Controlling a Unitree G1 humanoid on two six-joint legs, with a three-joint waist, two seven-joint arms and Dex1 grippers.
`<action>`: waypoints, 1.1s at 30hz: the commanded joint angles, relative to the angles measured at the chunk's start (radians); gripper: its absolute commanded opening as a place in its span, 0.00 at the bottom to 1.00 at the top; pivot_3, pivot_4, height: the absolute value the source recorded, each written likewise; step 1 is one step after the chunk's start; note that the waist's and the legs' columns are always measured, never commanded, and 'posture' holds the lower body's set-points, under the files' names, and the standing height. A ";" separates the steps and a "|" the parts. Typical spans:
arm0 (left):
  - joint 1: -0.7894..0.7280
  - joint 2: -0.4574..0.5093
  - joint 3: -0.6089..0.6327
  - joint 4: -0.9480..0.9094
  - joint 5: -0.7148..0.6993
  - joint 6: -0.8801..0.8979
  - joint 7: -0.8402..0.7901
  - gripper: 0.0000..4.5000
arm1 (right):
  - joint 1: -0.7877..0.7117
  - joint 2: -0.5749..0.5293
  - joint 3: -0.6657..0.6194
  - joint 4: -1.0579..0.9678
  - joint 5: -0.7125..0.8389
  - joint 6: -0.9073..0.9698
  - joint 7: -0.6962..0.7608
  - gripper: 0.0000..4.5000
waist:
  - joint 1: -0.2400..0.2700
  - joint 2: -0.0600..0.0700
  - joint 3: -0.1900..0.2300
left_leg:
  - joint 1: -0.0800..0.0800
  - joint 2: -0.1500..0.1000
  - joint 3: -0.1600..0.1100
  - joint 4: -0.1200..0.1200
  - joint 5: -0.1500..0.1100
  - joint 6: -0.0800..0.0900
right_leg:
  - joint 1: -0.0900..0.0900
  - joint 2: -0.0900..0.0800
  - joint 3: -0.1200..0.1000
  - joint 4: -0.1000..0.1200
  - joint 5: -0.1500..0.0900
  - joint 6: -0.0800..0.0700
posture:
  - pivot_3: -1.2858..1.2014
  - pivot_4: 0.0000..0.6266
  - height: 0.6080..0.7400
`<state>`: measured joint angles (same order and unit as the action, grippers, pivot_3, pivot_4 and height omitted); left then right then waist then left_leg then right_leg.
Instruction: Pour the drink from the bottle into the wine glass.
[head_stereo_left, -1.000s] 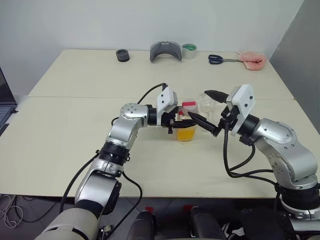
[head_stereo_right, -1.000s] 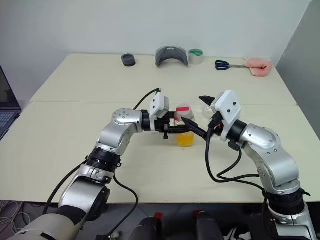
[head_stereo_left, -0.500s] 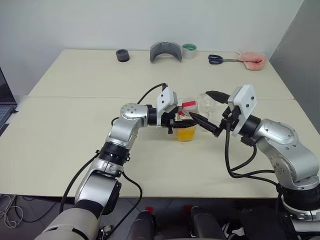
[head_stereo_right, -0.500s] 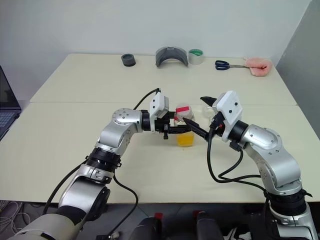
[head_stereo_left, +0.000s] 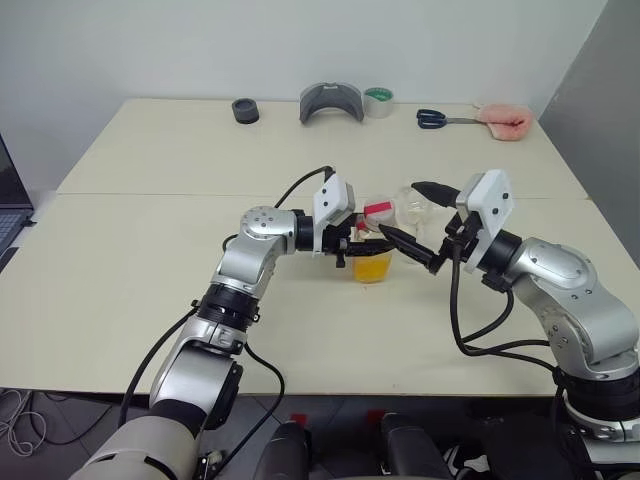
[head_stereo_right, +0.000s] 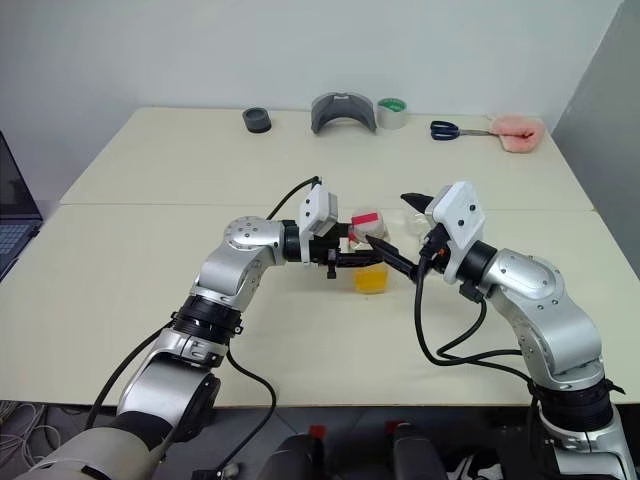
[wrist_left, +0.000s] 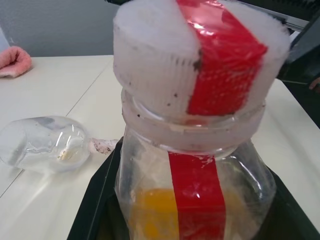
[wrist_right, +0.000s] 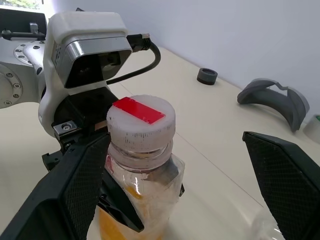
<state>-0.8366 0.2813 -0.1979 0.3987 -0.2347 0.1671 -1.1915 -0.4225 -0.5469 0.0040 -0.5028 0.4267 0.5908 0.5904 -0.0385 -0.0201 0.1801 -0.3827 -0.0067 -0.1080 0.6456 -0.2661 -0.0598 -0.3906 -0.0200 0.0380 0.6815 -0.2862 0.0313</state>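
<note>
The red strip stops at the white cap's rim. The cap will come off in one piece, with the red strip still on it, when I pull it off.
The bottle stands upright on the table, with the orange drink in its lower part. Its ridged white cap carries a red strip. My left gripper comes in from the left and is shut on the bottle's body; its black fingers flank the bottle in the left wrist view. My right gripper is open at cap height, one finger on each side of the cap and not touching it. The wine glass lies on its side on the table just behind the bottle.
Along the table's far edge are a black ring, a grey curved piece, a tape roll, scissors and a pink cloth. A laptop sits off the left side.
</note>
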 joint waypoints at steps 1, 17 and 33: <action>-0.006 0.002 0.017 -0.032 -0.015 -0.019 -0.005 0.40 | -0.012 -0.012 -0.030 -0.038 0.027 0.003 0.010 1.00 | 0.000 0.000 0.000 | 0.000 0.000 0.000 0.000 0.000 0.000 | 0.000 0.000 0.000 0.000 0.000 0.000 | 0.52 0.24 1.00; -0.018 -0.013 0.038 -0.037 -0.065 0.050 -0.007 0.40 | -0.032 -0.021 -0.067 -0.069 0.159 0.093 0.016 1.00 | 0.000 0.000 0.000 | 0.000 0.000 0.000 0.000 0.000 0.000 | 0.000 0.000 0.000 0.000 0.000 0.000 | 0.52 0.24 1.00; -0.015 0.004 0.017 -0.038 -0.041 0.025 -0.045 0.40 | -0.148 -0.058 0.003 0.003 0.166 0.183 0.063 1.00 | 0.000 0.000 0.000 | 0.000 0.000 0.000 0.000 0.000 0.000 | 0.000 0.000 0.000 0.000 0.000 0.000 | 0.52 0.24 1.00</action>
<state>-0.8366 0.2832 -0.1892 0.3979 -0.2686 0.2116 -1.2332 -0.5437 -0.5959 0.0114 -0.4904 0.5821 0.7747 0.6374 -0.0385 -0.0201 0.1801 -0.3827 -0.0067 -0.1080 0.6457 -0.2661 -0.0597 -0.3905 -0.0199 0.0378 0.6814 -0.2862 0.0313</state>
